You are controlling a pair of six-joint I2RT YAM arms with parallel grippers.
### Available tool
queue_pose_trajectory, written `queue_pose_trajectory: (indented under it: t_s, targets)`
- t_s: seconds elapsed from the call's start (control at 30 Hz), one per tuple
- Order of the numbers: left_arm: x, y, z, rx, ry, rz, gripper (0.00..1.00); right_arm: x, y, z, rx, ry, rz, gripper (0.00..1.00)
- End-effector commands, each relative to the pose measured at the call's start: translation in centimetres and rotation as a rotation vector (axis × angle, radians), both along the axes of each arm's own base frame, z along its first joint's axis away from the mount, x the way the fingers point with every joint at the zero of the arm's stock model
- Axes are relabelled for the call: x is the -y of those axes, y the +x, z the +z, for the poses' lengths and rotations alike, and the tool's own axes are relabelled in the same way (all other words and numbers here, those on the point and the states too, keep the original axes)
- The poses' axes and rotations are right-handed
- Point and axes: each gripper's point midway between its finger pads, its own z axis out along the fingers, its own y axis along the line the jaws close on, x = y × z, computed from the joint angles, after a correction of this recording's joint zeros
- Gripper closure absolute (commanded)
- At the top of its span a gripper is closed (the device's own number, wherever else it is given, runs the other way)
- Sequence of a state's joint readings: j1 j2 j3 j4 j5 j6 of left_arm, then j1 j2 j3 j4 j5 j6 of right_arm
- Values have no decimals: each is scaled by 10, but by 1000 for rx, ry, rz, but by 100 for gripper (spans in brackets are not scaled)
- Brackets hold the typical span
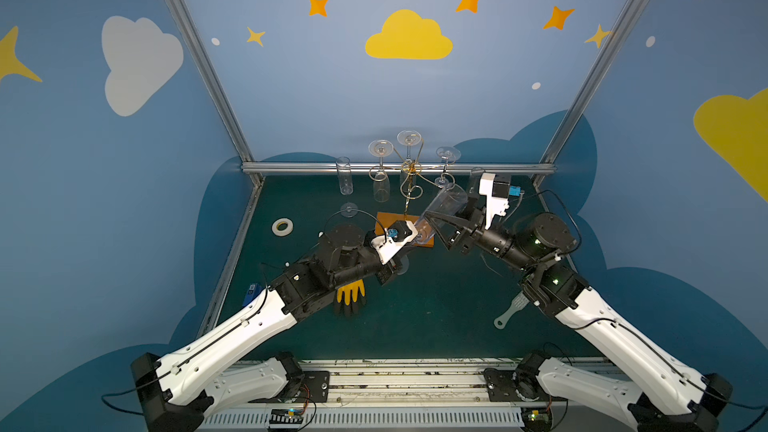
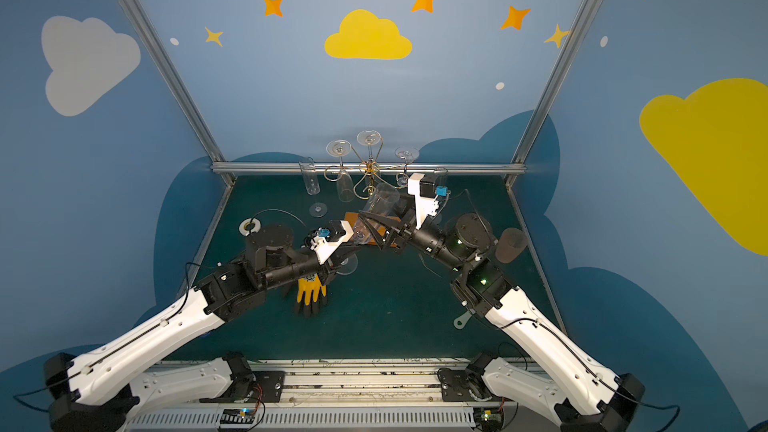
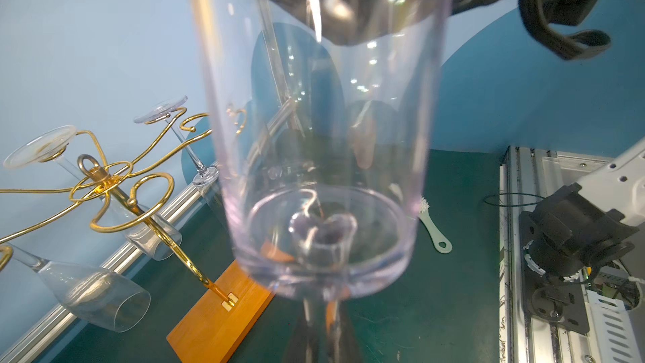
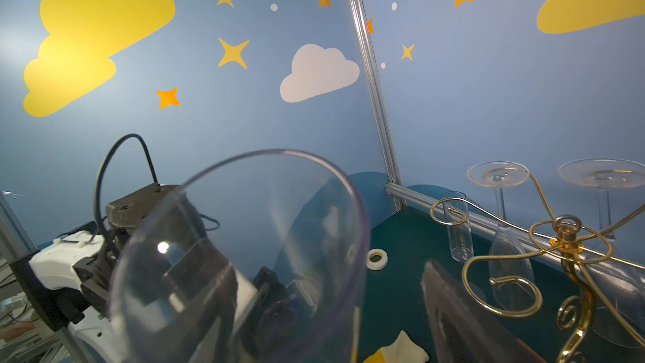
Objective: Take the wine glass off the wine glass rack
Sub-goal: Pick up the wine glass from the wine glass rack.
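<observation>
The wine glass's stem (image 3: 324,310) is held in my left gripper, so my right gripper should close on the bowl (image 1: 449,201) first, and then my left gripper should open and back away.
A clear wine glass (image 1: 446,201) (image 2: 380,203) hangs tilted over the rack's base, apart from the wire arms. My left gripper (image 2: 352,251) (image 3: 323,336) is shut on its stem, just under the bowl (image 3: 321,134). My right gripper (image 1: 434,226) (image 2: 370,228) is open around the bowl (image 4: 244,256). One finger (image 4: 453,316) stands clear of the glass wall. The wine glass rack (image 1: 409,184) (image 3: 115,186) (image 4: 565,235) is gold wire on an orange wooden base (image 3: 216,319). Three more glasses (image 1: 380,147) hang upside down from it.
Another glass (image 1: 344,176) stands upright on the green mat at the back left. A tape roll (image 1: 282,226), a yellow and black glove (image 1: 350,295), a white brush (image 1: 511,313) and a brown cup (image 2: 511,245) lie around. A metal rail (image 1: 498,168) bounds the back.
</observation>
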State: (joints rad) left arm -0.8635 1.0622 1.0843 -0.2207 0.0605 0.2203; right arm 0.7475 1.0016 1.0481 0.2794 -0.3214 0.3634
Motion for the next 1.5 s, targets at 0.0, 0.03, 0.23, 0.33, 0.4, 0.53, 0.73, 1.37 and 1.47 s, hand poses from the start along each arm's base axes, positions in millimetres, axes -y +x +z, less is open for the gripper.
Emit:
queue_pose_trajectory:
  t_s: [0.0,0.03,0.23,0.33,0.4,0.53,0.73,1.37,1.47]
  targets:
    - [4,-2,5,21,-13,-24,97,4,-5,22,44,50,12,22]
    - [5,-2,4,20,-10,-25,97,4,-4,21,44,48,9,24]
    - [6,0,3,27,0,-25,97,5,-3,21,56,44,-1,39]
    - [6,0,2,27,4,-25,97,5,-4,20,52,45,4,48]
    - [7,0,1,25,6,-27,97,5,-5,20,57,48,5,51]
    - [7,-1,1,25,4,-28,95,6,-6,19,62,47,5,61]
    - [7,1,1,25,3,-20,72,7,-9,19,78,45,13,67]
    - [-64,-15,59,92,-293,199,24,48,18,-43,113,-189,-239,69]
    - [-84,-16,67,109,-363,274,24,67,36,-63,104,-241,-324,69]
